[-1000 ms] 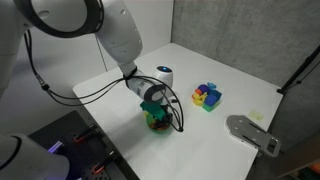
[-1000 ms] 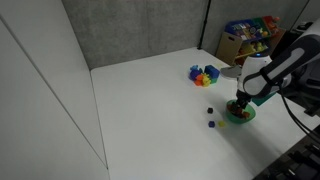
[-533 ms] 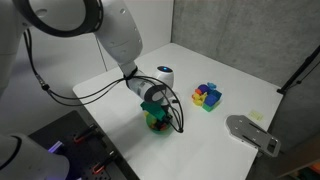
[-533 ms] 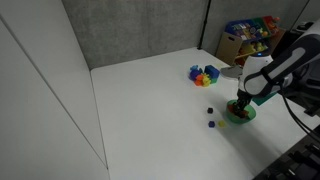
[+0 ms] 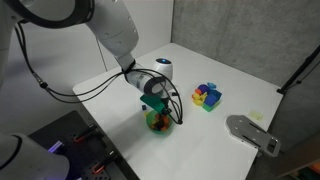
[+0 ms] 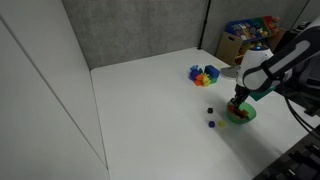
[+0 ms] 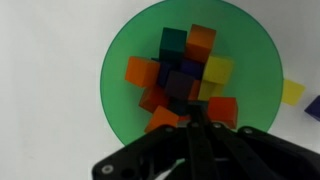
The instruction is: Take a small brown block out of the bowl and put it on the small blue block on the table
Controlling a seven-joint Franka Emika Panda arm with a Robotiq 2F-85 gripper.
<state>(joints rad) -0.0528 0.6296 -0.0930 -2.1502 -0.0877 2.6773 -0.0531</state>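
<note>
I should open my gripper's fingers, which are shut and empty at the far side of the brown block (image 7: 184, 96), and bring them down around the block's middle (image 7: 180, 85).
The translucent green bowl (image 7: 120, 90) fills the wrist view and holds several small blocks: orange, yellow, red, purple, dark green and a reddish-brown block (image 7: 153, 98). My gripper (image 7: 188, 122) hangs just over the near side of the pile with its fingers pressed together; I see no block between them. In both exterior views the gripper (image 5: 155, 108) (image 6: 238, 100) sits directly above the bowl (image 5: 158, 123) (image 6: 241, 115). A small blue block (image 6: 211, 124) lies on the table beside the bowl, with another small dark block (image 6: 208, 110) close to it.
A multicoloured cluster of blocks (image 5: 207, 96) (image 6: 204, 75) stands further off on the white table (image 5: 250, 90). A yellow block (image 7: 292, 92) lies outside the bowl's rim. The table's edge runs close to the bowl. A shelf of coloured items (image 6: 250, 35) stands behind.
The fingers have gone from open to shut over the pile in the bowl. The gripper has lifted slightly; the bowl has stayed in place.
</note>
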